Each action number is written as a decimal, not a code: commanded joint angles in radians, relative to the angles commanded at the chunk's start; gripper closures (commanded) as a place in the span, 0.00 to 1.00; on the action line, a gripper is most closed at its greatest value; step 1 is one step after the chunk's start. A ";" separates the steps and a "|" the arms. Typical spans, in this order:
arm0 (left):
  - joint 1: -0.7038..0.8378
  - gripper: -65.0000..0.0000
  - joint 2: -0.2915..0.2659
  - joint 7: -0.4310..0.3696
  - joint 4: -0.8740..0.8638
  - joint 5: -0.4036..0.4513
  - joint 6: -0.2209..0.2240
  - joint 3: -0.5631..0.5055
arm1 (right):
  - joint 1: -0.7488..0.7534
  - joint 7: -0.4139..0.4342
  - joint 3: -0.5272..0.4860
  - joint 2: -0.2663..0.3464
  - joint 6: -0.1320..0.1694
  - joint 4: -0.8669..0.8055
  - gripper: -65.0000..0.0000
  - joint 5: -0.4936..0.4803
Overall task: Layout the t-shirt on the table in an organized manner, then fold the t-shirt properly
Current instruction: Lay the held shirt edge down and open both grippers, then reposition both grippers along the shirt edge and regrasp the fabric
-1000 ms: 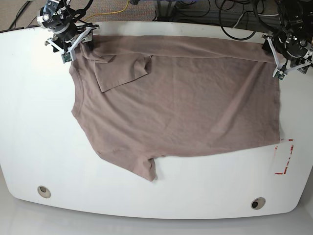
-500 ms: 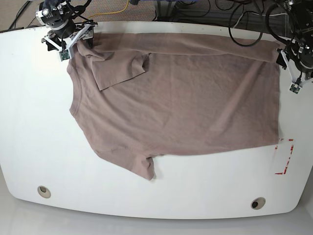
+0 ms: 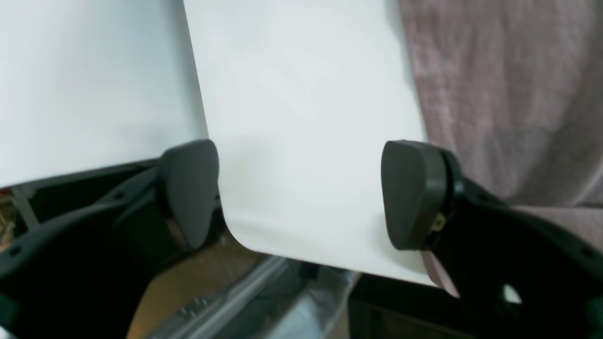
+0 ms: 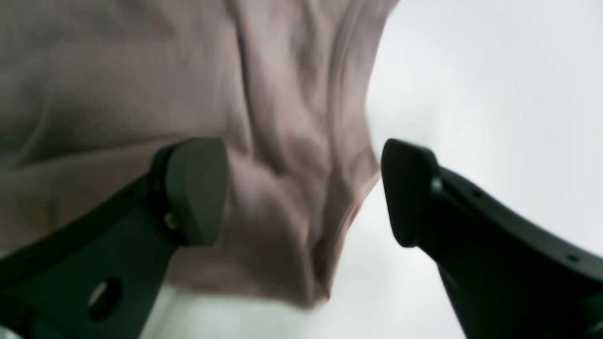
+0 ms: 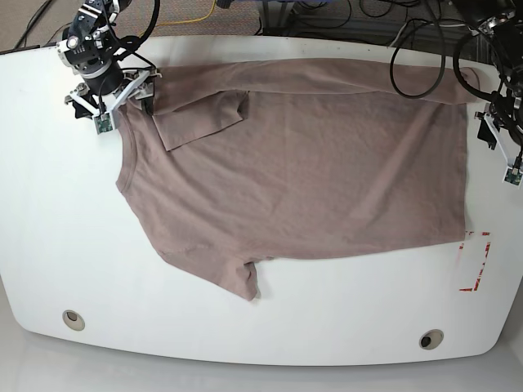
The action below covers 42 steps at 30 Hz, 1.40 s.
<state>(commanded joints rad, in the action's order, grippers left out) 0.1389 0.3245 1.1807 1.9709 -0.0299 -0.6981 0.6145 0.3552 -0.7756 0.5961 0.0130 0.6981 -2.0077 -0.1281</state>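
The shoulder's outer edge [image 4: 364,189] is between my right gripper's fingers, and one finger is past the t-shirt. So next I move inward and pinch where the folded sleeve meets the shoulder [image 5: 156,116].
The mauve-brown t-shirt [image 5: 302,163] lies spread flat on the white table [image 5: 57,212], collar to the left and hem to the right. Its far sleeve [image 5: 200,118] is folded over the body; the near sleeve [image 5: 241,282] points to the front. My right gripper [image 5: 113,94] stands open at the far left shoulder. In the right wrist view, bunched shirt fabric [image 4: 292,141] sits between its fingers [image 4: 195,188]. My left gripper [image 5: 500,147] is open beside the hem's far right corner. Only bare table [image 3: 301,117] shows between its pads [image 3: 414,193], with the shirt's edge [image 3: 509,94] alongside.
A red tape outline [image 5: 476,261] marks the table's right front. Two grey grommets [image 5: 73,319] [image 5: 431,339] sit near the front edge. Cables [image 5: 327,16] lie behind the table's far edge, which is close to both grippers.
My left gripper has moved right and toward the front, off the shirt's far right corner. My right gripper has shifted slightly toward the front at the shoulder. The shirt's far edge lies flatter.
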 joint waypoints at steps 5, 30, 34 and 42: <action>0.002 0.21 -0.003 0.000 0.000 0.000 0.000 -0.003 | -0.034 -0.107 0.002 0.000 0.000 0.005 0.25 0.002; 0.002 0.21 -0.005 -0.002 -0.003 0.000 0.000 -0.006 | 0.169 -0.132 0.005 -0.054 0.000 0.002 0.25 0.002; 0.003 0.21 -0.018 -0.002 -0.003 0.000 0.000 -0.006 | 0.164 -0.132 0.005 -0.051 0.000 -0.011 0.25 0.002; 0.003 0.21 -0.025 -0.002 -0.003 0.000 0.000 -0.020 | 0.115 -0.132 -0.002 -0.049 0.000 -0.012 0.25 0.002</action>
<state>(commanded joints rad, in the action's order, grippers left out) 0.1419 0.3000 1.1792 1.9678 -0.0299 -0.6981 0.5946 0.4703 -0.9076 0.5946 -0.0361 0.6981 -2.0200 -0.1266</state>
